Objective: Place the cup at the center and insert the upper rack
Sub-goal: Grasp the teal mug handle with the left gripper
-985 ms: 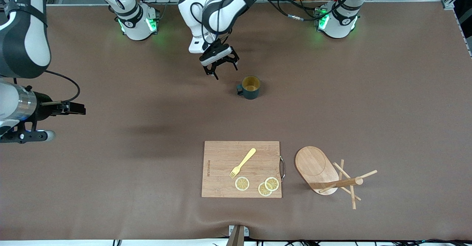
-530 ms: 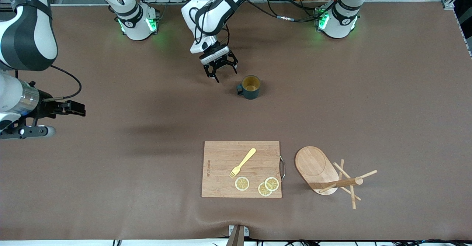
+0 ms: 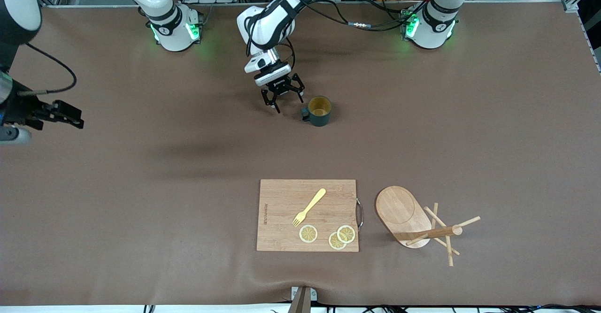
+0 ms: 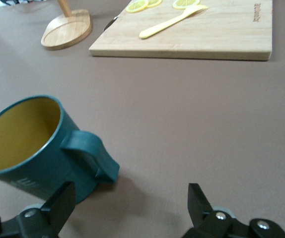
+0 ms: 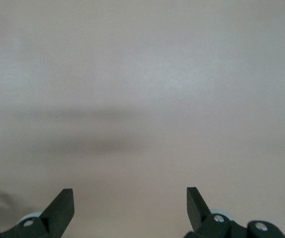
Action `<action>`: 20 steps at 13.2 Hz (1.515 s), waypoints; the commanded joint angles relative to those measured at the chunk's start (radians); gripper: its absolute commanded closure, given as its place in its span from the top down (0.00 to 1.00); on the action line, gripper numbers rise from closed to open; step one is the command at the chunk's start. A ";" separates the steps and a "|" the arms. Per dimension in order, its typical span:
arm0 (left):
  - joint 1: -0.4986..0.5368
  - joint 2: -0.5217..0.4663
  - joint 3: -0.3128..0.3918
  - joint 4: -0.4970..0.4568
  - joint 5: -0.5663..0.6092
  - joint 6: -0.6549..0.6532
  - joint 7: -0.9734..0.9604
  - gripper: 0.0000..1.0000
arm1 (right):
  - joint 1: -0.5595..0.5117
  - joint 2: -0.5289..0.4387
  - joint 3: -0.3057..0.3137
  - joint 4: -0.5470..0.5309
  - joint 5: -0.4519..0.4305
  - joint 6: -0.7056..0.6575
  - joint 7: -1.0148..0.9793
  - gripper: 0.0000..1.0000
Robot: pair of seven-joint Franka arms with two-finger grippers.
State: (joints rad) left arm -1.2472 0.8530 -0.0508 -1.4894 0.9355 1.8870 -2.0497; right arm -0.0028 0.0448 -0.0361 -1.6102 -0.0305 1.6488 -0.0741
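The upper rack's pegs (image 3: 435, 217) angle outward from its post, so the cup (image 3: 319, 112) will hang at a tilt when the robot slides the cup's opening over a peg.
The cup (image 3: 319, 111), dark teal with a yellowish inside, stands upright on the table, its handle (image 3: 305, 113) turned toward the right arm's end. My left gripper (image 3: 287, 101) hangs open just beside that handle, touching nothing. In the left wrist view the cup (image 4: 33, 148) sits close to one finger of the left gripper (image 4: 130, 196), and its handle (image 4: 90, 153) points into the gap. The rack (image 3: 404, 209) stands upright on its base beside the cutting board, pegs splayed in the air. My right gripper (image 3: 70, 116) is open and empty over the right arm's end of the table.
A wooden cutting board (image 3: 281, 228) lies nearer the front camera than the cup, with a yellow fork (image 3: 309, 207) and three lemon slices (image 3: 308, 233) on it. In the right wrist view the right gripper (image 5: 130, 198) has only bare brown table under it.
The left gripper has come down and closer to the cup's handle. The right gripper has drawn back toward the right arm's end of the table. Cup and rack have not moved.
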 commanded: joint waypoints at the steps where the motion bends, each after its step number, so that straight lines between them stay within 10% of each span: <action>1: -0.001 0.027 0.009 0.015 0.066 0.001 -0.013 1.00 | -0.011 -0.088 0.013 -0.072 -0.003 0.014 0.008 1.00; 18: 0.005 0.129 0.057 0.021 0.218 0.011 -0.069 1.00 | -0.008 -0.062 0.024 0.043 0.052 -0.011 0.224 1.00; 20: 0.005 0.129 0.057 0.021 0.207 0.011 -0.084 0.25 | -0.045 -0.060 0.051 0.043 0.057 -0.012 0.224 1.00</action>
State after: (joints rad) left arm -1.2437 0.9667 0.0031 -1.4832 1.1324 1.8908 -2.1105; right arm 0.0000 -0.0237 -0.0220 -1.5877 0.0063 1.6466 0.1475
